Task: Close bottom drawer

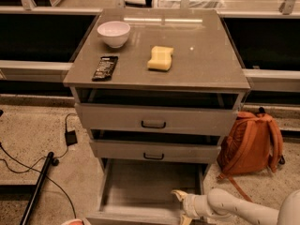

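Observation:
My gripper's fingers are reaching over the drawer's front panel into the bottom drawer's tray [168, 204], so I should raise them clear and push the front panel's outer side [161, 221].
The bottom drawer [149, 184] of the grey cabinet [159, 62] is pulled far out, a shallow grey tray with nothing showing inside. Its low front panel [133, 217] runs along the bottom edge of the view. My gripper [182, 207] reaches in from the lower right and sits at the drawer's front right corner, just inside the tray by the front panel. Its pale fingers [177, 194] are spread apart and hold nothing. The middle drawer [154, 151] and top drawer [153, 120] stand slightly out.
On the cabinet top lie a white bowl [114, 33], a dark snack bar [104, 67] and a yellow sponge [161, 58]. An orange backpack [251, 144] leans on the floor at the right. Cables and a black pole [40, 184] lie at the left.

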{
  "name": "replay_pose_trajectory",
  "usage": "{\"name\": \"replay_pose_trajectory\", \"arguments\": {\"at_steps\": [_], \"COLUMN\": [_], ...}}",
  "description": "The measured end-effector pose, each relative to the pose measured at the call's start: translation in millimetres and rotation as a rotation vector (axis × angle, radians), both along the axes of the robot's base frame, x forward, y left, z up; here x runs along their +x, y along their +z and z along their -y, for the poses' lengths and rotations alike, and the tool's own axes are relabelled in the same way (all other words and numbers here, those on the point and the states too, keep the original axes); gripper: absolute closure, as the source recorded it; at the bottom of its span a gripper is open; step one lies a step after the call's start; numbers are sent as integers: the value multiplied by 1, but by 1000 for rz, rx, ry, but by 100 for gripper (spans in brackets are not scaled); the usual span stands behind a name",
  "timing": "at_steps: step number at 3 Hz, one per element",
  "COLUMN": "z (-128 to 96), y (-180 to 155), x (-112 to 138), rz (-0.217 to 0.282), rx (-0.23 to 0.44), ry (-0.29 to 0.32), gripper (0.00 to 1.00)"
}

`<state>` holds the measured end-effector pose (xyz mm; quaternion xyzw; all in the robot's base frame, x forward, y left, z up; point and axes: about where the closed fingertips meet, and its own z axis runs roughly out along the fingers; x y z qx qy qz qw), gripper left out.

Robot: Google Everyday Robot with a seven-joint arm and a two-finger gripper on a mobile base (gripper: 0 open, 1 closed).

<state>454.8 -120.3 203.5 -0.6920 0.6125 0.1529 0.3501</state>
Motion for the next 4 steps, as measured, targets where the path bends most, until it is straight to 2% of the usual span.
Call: {"name": "replay_pose_trajectory", "arguments": {"at_steps": [1, 2, 3, 4], "z": [2, -17, -26, -35], "y": [2, 6, 12, 30], "x": [-1, 14, 25, 18], "rz": [0, 35, 67, 84], "rx": [0, -11, -14, 6], "ry": [0, -25, -46, -18], "gripper": [40, 40, 37, 19]}}
